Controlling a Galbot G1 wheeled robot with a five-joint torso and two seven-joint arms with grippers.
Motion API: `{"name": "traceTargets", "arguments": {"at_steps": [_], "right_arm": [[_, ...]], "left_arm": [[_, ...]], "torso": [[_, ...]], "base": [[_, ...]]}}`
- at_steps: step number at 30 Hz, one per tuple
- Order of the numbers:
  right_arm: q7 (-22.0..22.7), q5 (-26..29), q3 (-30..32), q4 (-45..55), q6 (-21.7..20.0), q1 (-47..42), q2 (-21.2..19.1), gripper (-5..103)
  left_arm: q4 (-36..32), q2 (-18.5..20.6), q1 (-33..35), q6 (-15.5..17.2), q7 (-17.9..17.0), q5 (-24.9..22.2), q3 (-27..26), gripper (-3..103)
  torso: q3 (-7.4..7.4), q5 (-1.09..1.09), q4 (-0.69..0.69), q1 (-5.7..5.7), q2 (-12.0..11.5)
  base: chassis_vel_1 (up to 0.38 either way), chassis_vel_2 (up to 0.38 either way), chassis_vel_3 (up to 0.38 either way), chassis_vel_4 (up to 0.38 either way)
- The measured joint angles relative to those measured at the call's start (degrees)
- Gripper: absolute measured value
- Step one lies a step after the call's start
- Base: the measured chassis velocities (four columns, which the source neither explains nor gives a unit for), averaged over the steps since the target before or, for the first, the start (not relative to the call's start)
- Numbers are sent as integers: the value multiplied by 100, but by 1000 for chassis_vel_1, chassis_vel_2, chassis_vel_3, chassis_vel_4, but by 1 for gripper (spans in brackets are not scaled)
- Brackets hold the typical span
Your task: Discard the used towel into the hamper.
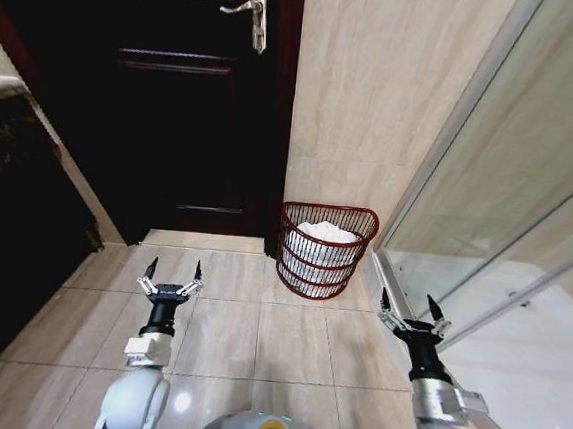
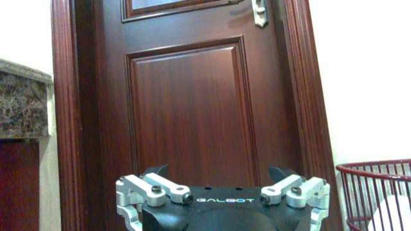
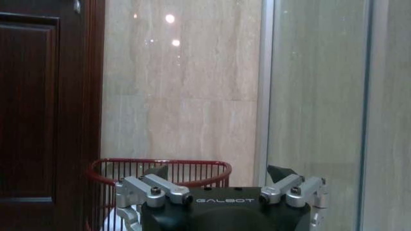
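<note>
I expect the used towel to bunch into a heap near the hamper's rim when I lower it, because the white towel [image 1: 325, 236] already fills much of the hamper.
The hamper [image 1: 325, 250], a round reddish-brown wire basket, stands on the tiled floor against the beige wall, between the dark door and the glass shower screen. A white towel [image 1: 325, 234] lies bunched inside it. The hamper's rim [image 2: 378, 168] and a bit of the white towel [image 2: 393, 214] also appear in the left wrist view, and its rim [image 3: 160, 166] in the right wrist view. My left gripper [image 1: 172, 273] hangs open and empty over the floor, nearer than the hamper and to its left. My right gripper [image 1: 410, 309] is open and empty too, nearer and to its right.
A dark wooden door [image 1: 176, 95] with a metal lever handle [image 1: 252, 11] fills the left of the far wall. A dark stone-topped cabinet [image 1: 7, 200] lines the left side. The glass shower enclosure [image 1: 507, 214] bounds the right. Tiled floor [image 1: 236, 331] lies between the arms.
</note>
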Motion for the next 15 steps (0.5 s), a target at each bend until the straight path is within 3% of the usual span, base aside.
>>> {"name": "traceTargets", "arguments": {"at_steps": [5,15], "right_arm": [[77,-140,-208,22,23,3,130,100],[196,-378,-413,-78,-7,142,174,100]], "left_arm": [[66,-292,-189,-24,99,359,76,100],[97,-267,-323,74,124,364,244,100]], "torso": [[0,-1,0,0,0],[0,1,0,0,-1]], "base": [[0,0,0,0],[0,0,0,0]]}}
